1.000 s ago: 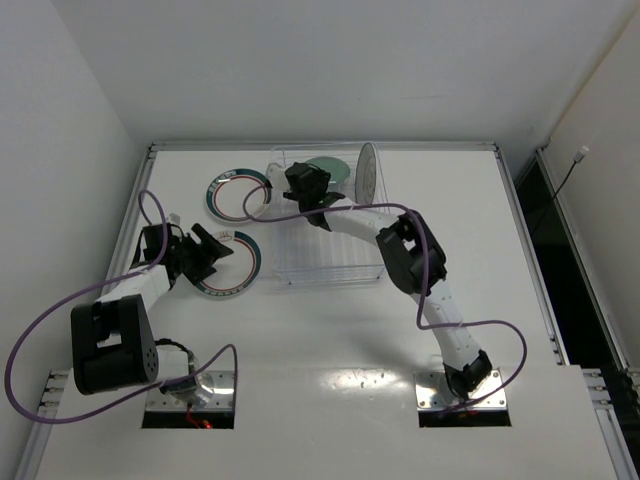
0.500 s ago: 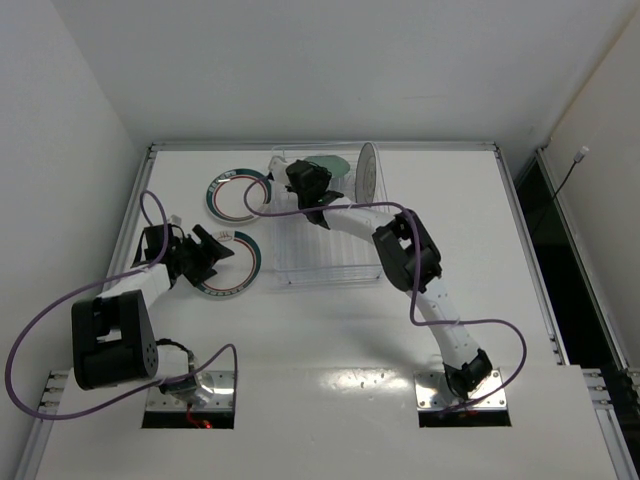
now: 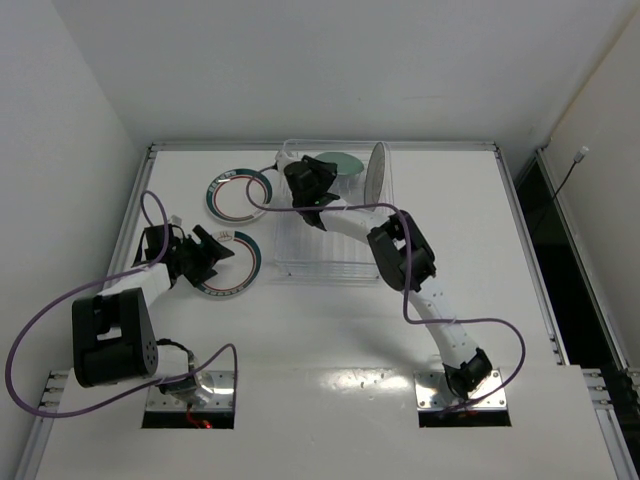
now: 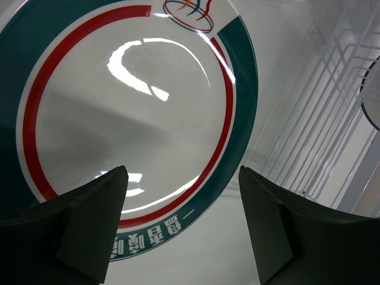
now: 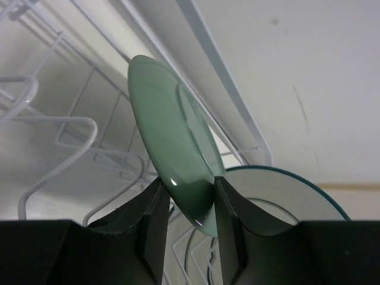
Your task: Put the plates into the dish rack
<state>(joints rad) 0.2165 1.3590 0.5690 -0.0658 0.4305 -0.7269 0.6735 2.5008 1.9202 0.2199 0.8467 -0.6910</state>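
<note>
My right gripper is holding the small teal plate [image 3: 343, 163] at a slant across the dish rack's wires, so next I lift it clear and turn it upright next to the white plate [image 3: 376, 172].
My right gripper [image 3: 312, 184] [image 5: 187, 208] is shut on the rim of the small teal plate [image 3: 336, 163] [image 5: 176, 148] and holds it tilted over the far end of the clear dish rack [image 3: 330, 240] [image 5: 65, 133]. A plain white plate [image 3: 376, 170] stands on edge in the rack's far right. Two plates with a teal rim and red ring lie flat on the table left of the rack, one far [image 3: 238, 196] and one near [image 3: 236, 268] [image 4: 130, 101]. My left gripper [image 3: 207, 250] [image 4: 184, 237] is open and empty, low over the near plate's edge.
The rack's wire side [image 4: 332, 113] is close to the right of the left gripper. A teal-edged white plate [image 5: 285, 196] shows behind the held plate. The table's raised rim [image 3: 320, 146] runs just beyond the rack, and walls close in left and back.
My right gripper has moved a little toward the far edge with the teal plate. The rack and standing white plate have shifted slightly. The left arm has not moved.
</note>
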